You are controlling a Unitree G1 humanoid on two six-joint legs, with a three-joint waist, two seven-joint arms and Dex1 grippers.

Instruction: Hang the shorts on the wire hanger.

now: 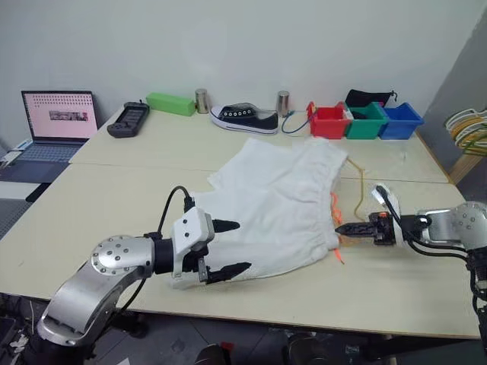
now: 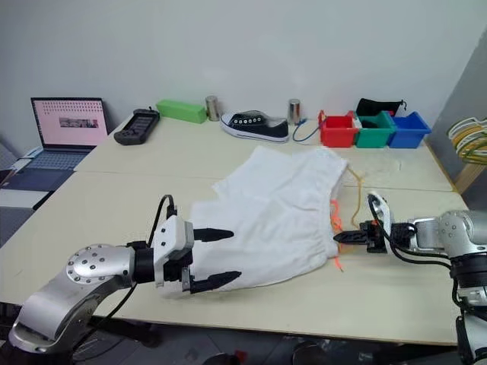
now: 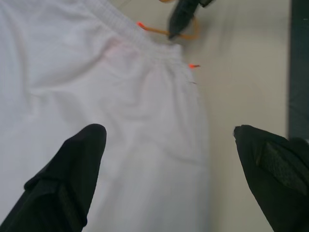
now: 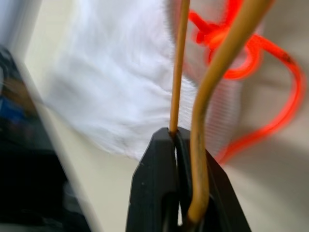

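Note:
My gripper will lift the shorts' waistband, and the white shorts (image 1: 262, 209) should then sag open around the hanger, with the yellow wire (image 1: 361, 187) going in at the shorts' gathered edge.
The white shorts (image 1: 278, 205) lie flat in the middle of the table, their gathered waistband and orange drawstring (image 1: 334, 204) toward the right. The thin yellow wire hanger (image 1: 358, 186) pokes out beside the waistband, and most of it is hidden by the fabric. My right gripper (image 1: 340, 228) is shut on the hanger's wire (image 4: 178, 72) right at the waistband edge, with the orange cord (image 4: 260, 48) just beyond. My left gripper (image 1: 243, 245) stands open just over the shorts' near-left end, fingers (image 3: 72, 179) spread with nothing between them.
Along the back of the table stand a laptop (image 1: 57, 118), a black handset (image 1: 128, 119), a green box (image 1: 171, 103), a sneaker (image 1: 243, 118), two metal cans and red (image 1: 329, 122), green and blue bins. A bunch of hangers (image 1: 468, 129) hangs at far right.

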